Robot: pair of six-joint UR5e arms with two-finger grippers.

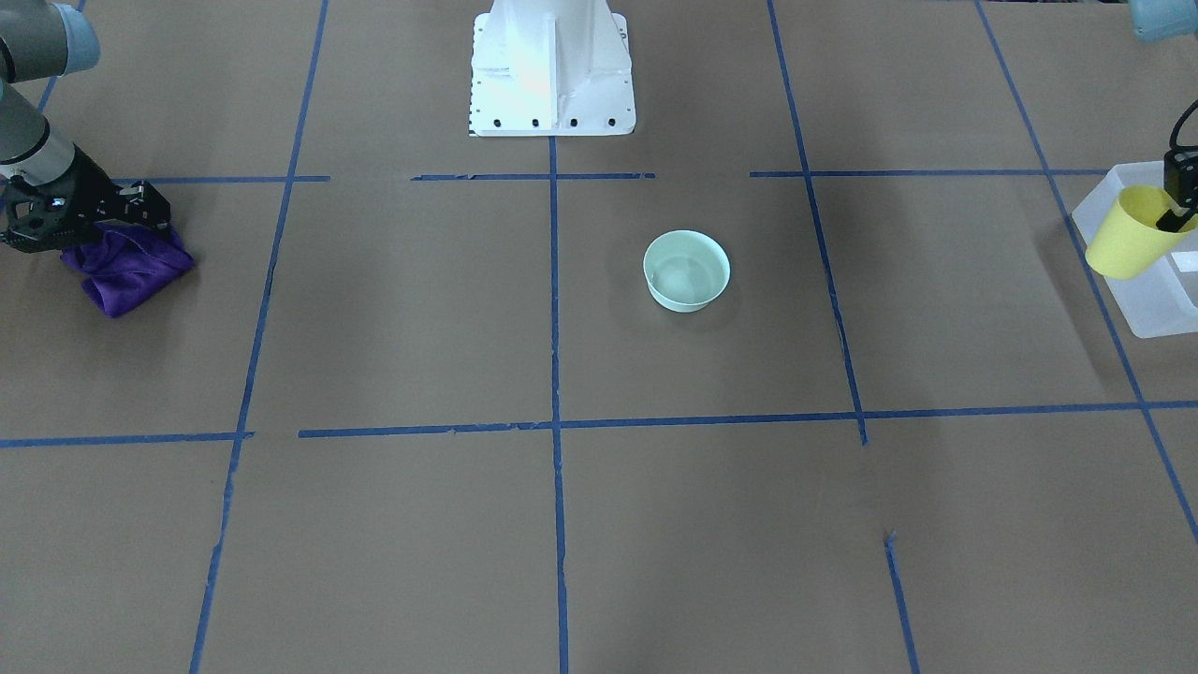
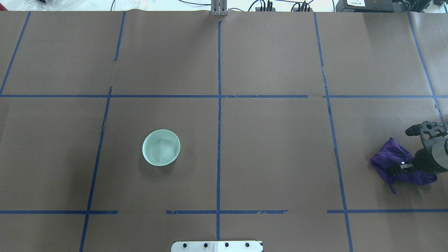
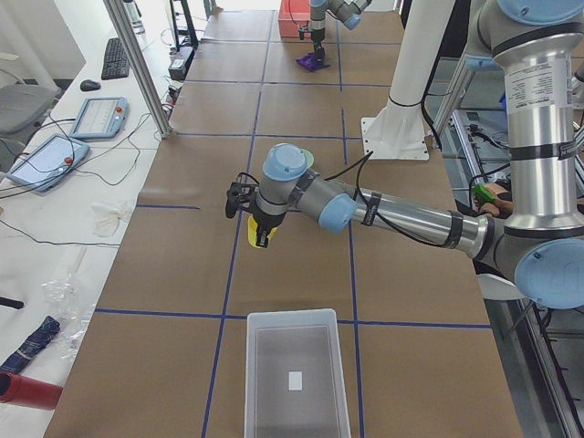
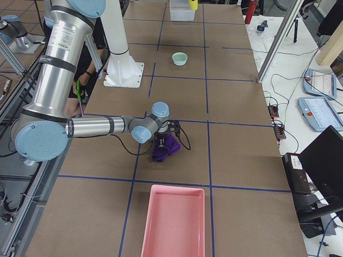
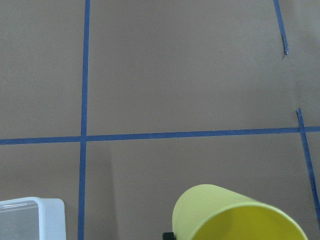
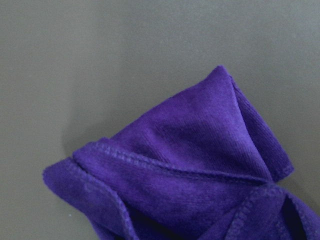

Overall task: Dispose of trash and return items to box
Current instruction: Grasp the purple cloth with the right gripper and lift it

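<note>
I expect the purple cloth (image 1: 125, 271) to hang in a limp heap when I lift, with a loose tip (image 1: 185, 264) trailing, because that tip sticks out from the cloth's soft folds.
My left gripper (image 1: 1170, 220) is shut on the rim of the yellow cup (image 1: 1123, 243) and holds it tilted in the air by the frosted-white box (image 1: 1146, 309). The left wrist view shows the cup (image 5: 235, 215) at the bottom and a corner of the box (image 5: 30, 220) at lower left. The mint-green bowl (image 1: 686, 271) stands upright and alone on the table (image 2: 161, 147). My right gripper (image 2: 405, 149) is low over a crumpled purple cloth (image 2: 388, 157), fingers spread apart. The cloth (image 6: 190, 170) fills the lower part of the right wrist view.
A pink tray (image 4: 174, 219) lies at the table's end on the robot's right, beyond the cloth. The white robot base (image 1: 552, 70) stands at the table's robot side. Blue tape lines cross the brown table paper.
</note>
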